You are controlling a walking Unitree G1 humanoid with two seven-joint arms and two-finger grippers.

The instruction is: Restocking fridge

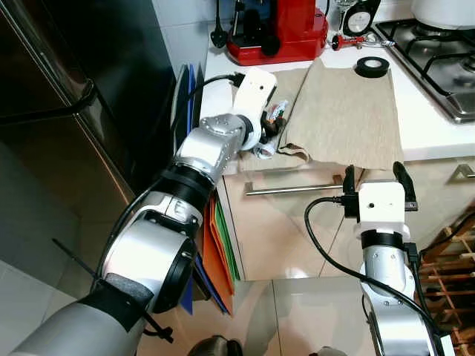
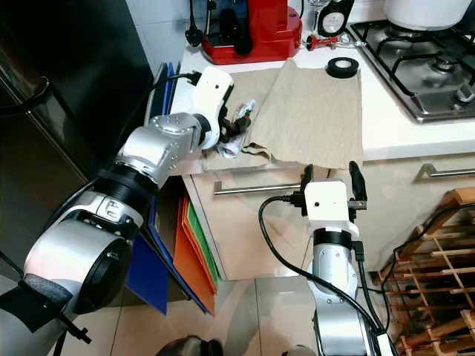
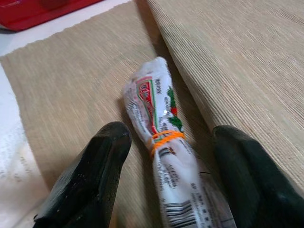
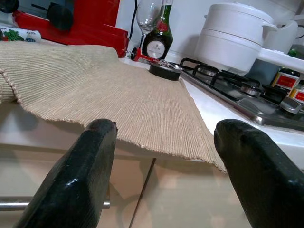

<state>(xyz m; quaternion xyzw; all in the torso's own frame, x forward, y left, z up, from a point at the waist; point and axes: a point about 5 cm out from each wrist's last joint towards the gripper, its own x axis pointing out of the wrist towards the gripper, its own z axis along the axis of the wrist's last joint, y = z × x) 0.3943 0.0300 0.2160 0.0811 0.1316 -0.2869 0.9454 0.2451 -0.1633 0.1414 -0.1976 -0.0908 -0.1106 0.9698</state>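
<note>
I expect the packet's end [image 3: 151,84] to stay upright when I carry it, because the orange rubber band [image 3: 166,139] squeezes the white packet into a narrow roll.
A rolled white food packet [image 3: 164,142] with red and green print and an orange rubber band lies on the beige cloth [image 1: 345,111] on the white counter [image 1: 415,119]. My left gripper [image 3: 171,175] is open, its two black fingers [image 3: 92,175] on either side of the packet [image 1: 273,119], which still rests on the cloth. My right gripper [image 1: 377,176] is open in front of the counter edge, below the hanging cloth [image 4: 118,99], with nothing between its fingers. The dark fridge [image 1: 67,111] stands to the left, doors closed.
A red appliance [image 1: 278,30], a roll of black tape [image 1: 372,67], a wine glass and bottle [image 4: 154,35], a gas hob [image 1: 438,52] and a white pot [image 4: 232,38] stand on the counter. Coloured boards [image 1: 219,252] lean beside the cabinet. A wooden rack [image 2: 438,282] is at right.
</note>
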